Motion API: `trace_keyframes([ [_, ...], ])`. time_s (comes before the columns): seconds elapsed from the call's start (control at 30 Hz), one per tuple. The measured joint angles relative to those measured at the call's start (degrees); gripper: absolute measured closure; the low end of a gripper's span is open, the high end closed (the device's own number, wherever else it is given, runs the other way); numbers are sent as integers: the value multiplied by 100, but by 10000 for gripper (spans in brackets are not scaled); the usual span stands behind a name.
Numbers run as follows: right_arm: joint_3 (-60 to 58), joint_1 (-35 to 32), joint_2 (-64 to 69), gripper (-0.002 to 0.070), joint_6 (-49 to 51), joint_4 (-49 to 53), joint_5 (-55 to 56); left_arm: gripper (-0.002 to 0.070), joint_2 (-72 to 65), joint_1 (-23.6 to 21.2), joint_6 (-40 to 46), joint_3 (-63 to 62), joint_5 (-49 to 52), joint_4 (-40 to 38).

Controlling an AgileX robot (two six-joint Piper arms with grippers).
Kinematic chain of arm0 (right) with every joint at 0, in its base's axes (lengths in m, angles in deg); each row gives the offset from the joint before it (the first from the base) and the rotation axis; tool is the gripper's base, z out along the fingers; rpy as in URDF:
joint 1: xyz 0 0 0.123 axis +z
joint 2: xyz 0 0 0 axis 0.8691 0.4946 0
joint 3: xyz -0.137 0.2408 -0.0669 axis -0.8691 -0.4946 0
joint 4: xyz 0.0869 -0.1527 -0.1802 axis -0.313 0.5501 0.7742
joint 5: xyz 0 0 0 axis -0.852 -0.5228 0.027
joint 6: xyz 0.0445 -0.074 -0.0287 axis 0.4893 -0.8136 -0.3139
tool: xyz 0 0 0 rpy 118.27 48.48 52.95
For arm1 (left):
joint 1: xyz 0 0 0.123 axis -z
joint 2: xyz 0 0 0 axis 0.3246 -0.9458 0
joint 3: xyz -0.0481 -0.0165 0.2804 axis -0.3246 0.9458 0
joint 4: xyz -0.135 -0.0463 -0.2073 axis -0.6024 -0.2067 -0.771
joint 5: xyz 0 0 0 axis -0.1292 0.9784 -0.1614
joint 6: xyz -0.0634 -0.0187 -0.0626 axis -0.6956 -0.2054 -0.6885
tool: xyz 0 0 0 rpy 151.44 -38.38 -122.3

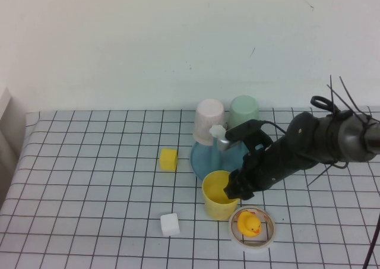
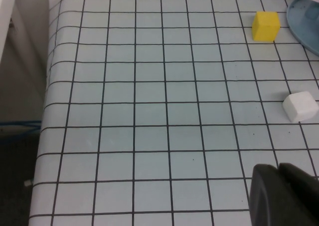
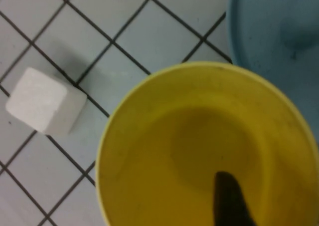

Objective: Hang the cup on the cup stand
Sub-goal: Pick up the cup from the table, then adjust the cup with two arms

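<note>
I expect the yellow cup to hang with its rim above the tray when I lower it upside down, because the white knob is on top of a tall peg.
The yellow cup stands upright on the table, mouth up, just in front of the cup stand, a round blue tray. One free peg with a white knob rises from it. My right gripper is open at the cup's right rim. One dark finger reaches down inside the cup; the other is hidden. The tray's rim lies close beside the cup. My left gripper is shut and empty, over bare table far to the left, outside the high view.
A pink cup and a green cup sit upside down on the stand's pegs. A yellow cube, a white cube and a rubber duck inside a tape ring lie around the cup. The table's left edge drops off.
</note>
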State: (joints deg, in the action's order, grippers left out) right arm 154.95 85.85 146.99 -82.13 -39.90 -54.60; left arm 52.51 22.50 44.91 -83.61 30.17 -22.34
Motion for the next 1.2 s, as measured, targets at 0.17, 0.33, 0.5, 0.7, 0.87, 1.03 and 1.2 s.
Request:
trace_keyframes([
  [0.17,0,0,113,419,0,-36,0,676,0,0,26,4,0,0],
  [0.33,0,0,102,564,0,-75,0,677,-8,0,34,13,-29,0],
  [0.5,0,0,102,655,0,-87,-41,676,-8,0,34,13,-42,-7],
  [0.7,0,0,-37,659,69,-181,-317,676,-8,0,34,17,-42,-12],
  [0.87,0,0,-647,659,-107,-181,-535,676,-8,0,34,17,-42,-22],
  [1.03,0,26,-1620,659,-571,-181,-548,676,-8,0,-93,17,-55,-51],
  [1.2,0,362,-2609,659,-1193,-181,-191,676,-8,0,-265,17,-598,-736],
])
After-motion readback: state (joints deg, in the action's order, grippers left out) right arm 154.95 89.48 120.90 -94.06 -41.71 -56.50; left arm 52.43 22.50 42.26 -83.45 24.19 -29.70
